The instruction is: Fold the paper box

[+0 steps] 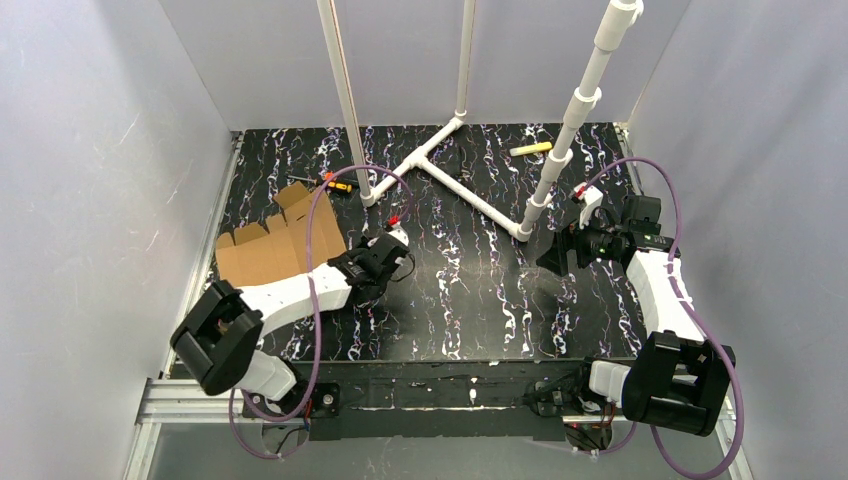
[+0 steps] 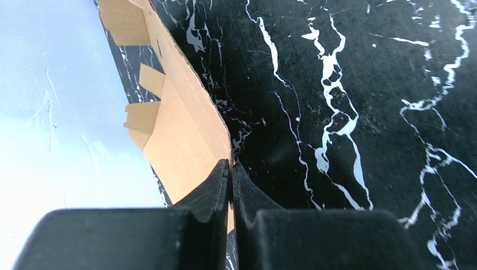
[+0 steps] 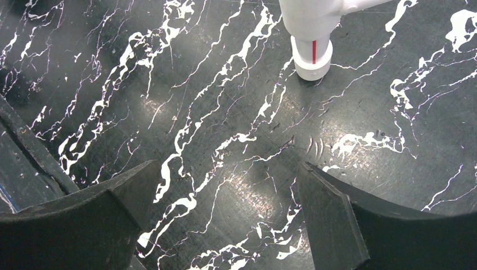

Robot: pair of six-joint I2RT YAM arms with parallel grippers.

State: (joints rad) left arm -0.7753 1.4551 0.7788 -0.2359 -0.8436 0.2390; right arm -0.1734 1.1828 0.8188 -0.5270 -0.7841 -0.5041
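Note:
The robot's left gripper has hold of the paper box by its edge (image 2: 224, 125) and the table's middle (image 1: 458, 298) is clear, so the robot should go on pulling until the paper box lies flat there.
The paper box is a flat brown die-cut cardboard sheet (image 1: 265, 250) with flaps and tabs, lying at the left of the black marbled table. In the left wrist view the sheet (image 2: 180, 140) rises at a tilt from my fingers. My left gripper (image 2: 231, 166) is shut on the sheet's near right edge, with a strip of cardboard showing between the jaws; in the top view the left gripper (image 1: 350, 263) sits at the sheet's right corner. My right gripper (image 3: 226, 164) is open and empty over bare table at the right (image 1: 553, 256).
A white PVC pipe frame (image 1: 470, 190) stands at the back middle, and one pipe foot (image 3: 312, 50) is just ahead of my right gripper. A yellow marker (image 1: 530, 149) and a small orange-black tool (image 1: 338, 184) lie near the back. Grey walls enclose the table.

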